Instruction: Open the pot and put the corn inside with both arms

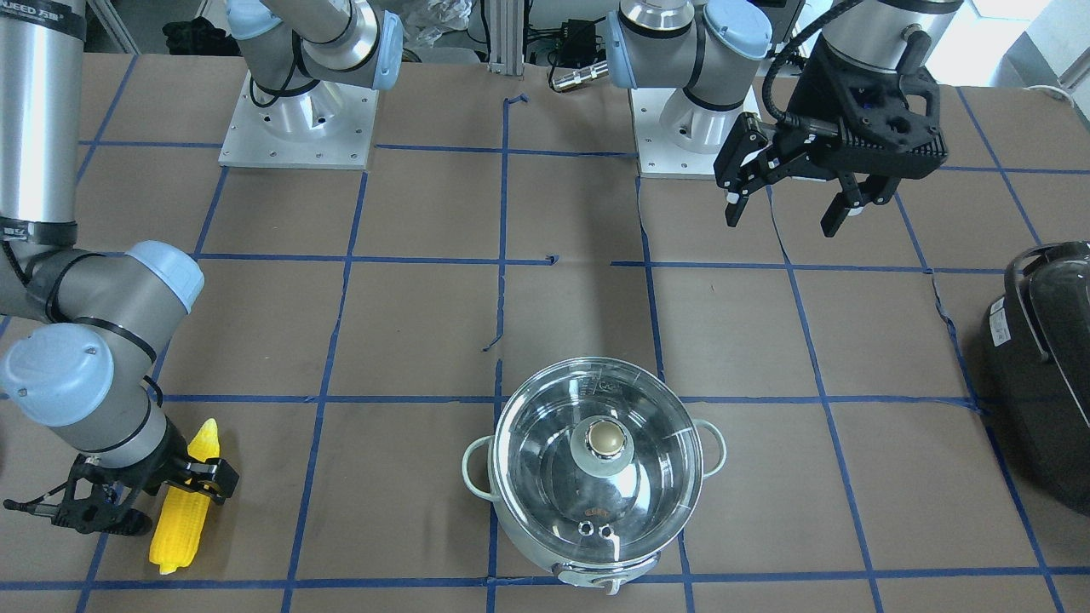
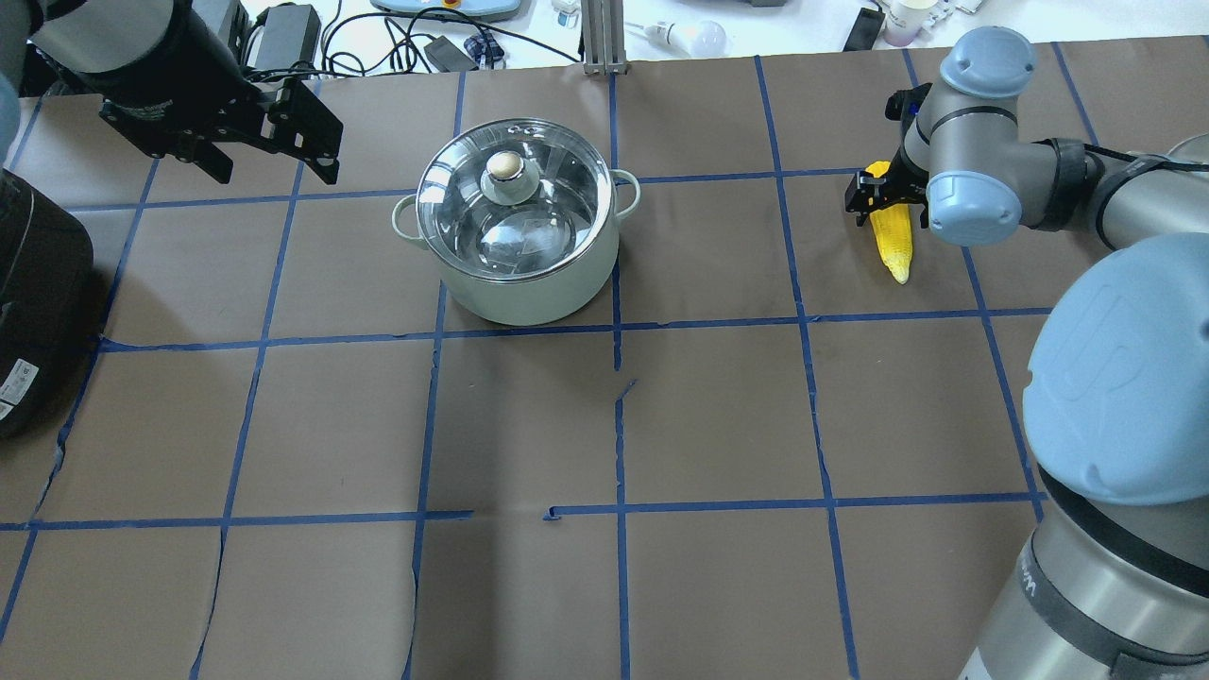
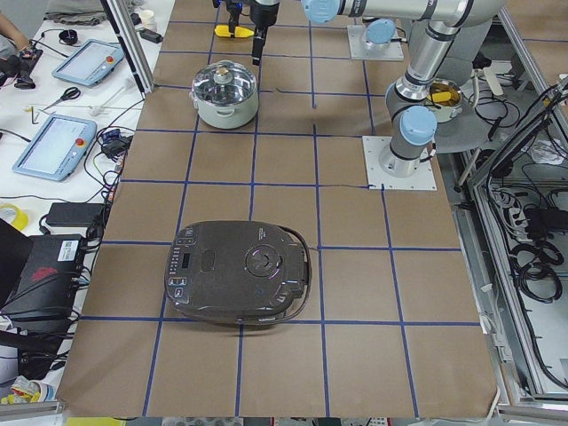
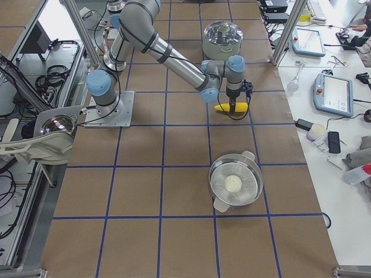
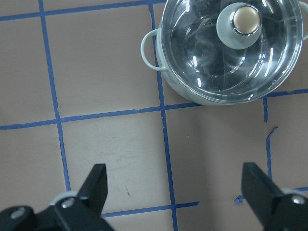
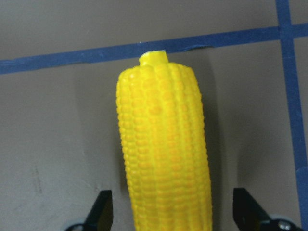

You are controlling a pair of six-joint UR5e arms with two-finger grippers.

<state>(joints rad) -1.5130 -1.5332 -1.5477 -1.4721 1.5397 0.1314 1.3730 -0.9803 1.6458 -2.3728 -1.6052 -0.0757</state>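
Observation:
The glass lid is wider than the yellow corn is long, so the corn will fit in the pot in one piece when I lower it.
The pot stands shut, its glass lid and brass knob on it; it also shows in the overhead view and the left wrist view. The yellow corn lies flat on the table, apart from the pot. My right gripper is open and low over the corn, one finger on each side, not touching it. My left gripper is open and empty, raised above the table and off to the side of the pot.
A black glossy appliance sits at the table's end on my left side. A second steel pan with a white object in it stands beyond the corn on my right side. Blue tape lines grid the brown table.

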